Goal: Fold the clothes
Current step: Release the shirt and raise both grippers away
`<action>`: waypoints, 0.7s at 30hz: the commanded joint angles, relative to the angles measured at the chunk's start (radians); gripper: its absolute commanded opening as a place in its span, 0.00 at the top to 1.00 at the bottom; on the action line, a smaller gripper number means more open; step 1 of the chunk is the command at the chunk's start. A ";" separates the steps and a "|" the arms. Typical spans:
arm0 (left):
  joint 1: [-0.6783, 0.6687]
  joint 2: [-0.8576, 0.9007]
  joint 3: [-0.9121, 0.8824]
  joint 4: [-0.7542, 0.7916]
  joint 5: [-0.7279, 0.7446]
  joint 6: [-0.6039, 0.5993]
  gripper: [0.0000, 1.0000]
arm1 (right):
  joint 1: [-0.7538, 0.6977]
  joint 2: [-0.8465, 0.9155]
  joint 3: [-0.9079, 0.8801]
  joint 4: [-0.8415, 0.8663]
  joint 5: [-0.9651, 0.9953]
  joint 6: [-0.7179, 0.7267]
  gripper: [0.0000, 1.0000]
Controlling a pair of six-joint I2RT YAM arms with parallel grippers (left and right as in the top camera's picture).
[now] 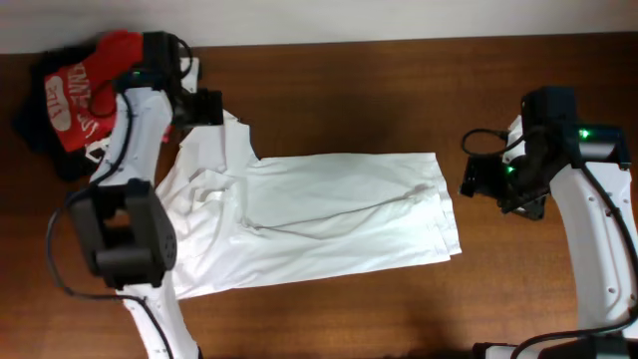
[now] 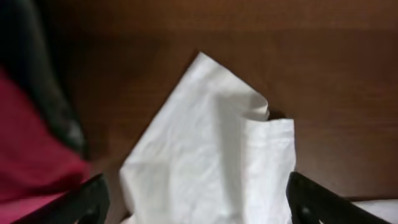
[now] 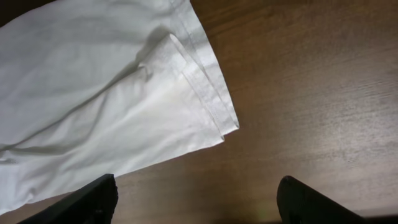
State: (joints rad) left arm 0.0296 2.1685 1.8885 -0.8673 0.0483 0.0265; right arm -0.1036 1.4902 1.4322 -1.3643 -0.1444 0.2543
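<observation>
The white T-shirt's far edge (image 1: 339,157) stretches well beyond my left gripper, so my right gripper should take the hem's far corner (image 1: 433,157) before both fold the T-shirt's edge over.
The white T-shirt (image 1: 319,214) lies folded lengthwise across the wooden table, its hem at the right. My left gripper (image 1: 211,108) hovers open over the shirt's far-left corner, a pointed flap of white cloth (image 2: 214,149) lying between its black fingers (image 2: 196,208). My right gripper (image 1: 477,178) is open and empty, just right of the shirt's hem edge (image 3: 208,99), with bare table between its fingers (image 3: 196,199). No print shows on the shirt.
A red shirt with white lettering (image 1: 85,90) lies on dark garments (image 1: 35,125) at the table's far left; both show at the left of the left wrist view (image 2: 31,155). Bare brown wood (image 1: 349,90) surrounds the shirt.
</observation>
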 commanded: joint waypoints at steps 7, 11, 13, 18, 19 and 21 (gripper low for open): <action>-0.127 0.204 0.027 0.206 -0.072 -0.019 0.17 | 0.005 0.005 0.008 -0.002 -0.002 -0.015 0.15; -0.125 0.220 0.027 0.206 -0.151 -0.079 0.21 | 0.005 0.005 0.008 -0.005 -0.002 -0.014 0.15; -0.125 0.238 0.027 0.193 -0.150 -0.103 0.31 | 0.005 0.005 0.008 -0.005 -0.002 -0.014 0.15; -0.125 0.261 0.050 0.150 -0.150 -0.109 1.00 | 0.005 0.005 0.008 0.127 -0.006 -0.014 0.14; -0.125 0.261 0.068 0.133 -0.150 -0.109 1.00 | 0.010 0.010 0.008 0.195 -0.017 -0.016 0.15; -0.125 0.261 0.081 0.130 -0.151 -0.109 0.99 | 0.068 0.064 0.008 0.363 -0.023 -0.050 0.16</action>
State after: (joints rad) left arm -0.0990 2.4023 1.9381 -0.7322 -0.0948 -0.0757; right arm -0.0933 1.4994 1.4292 -1.1038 -0.1524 0.2390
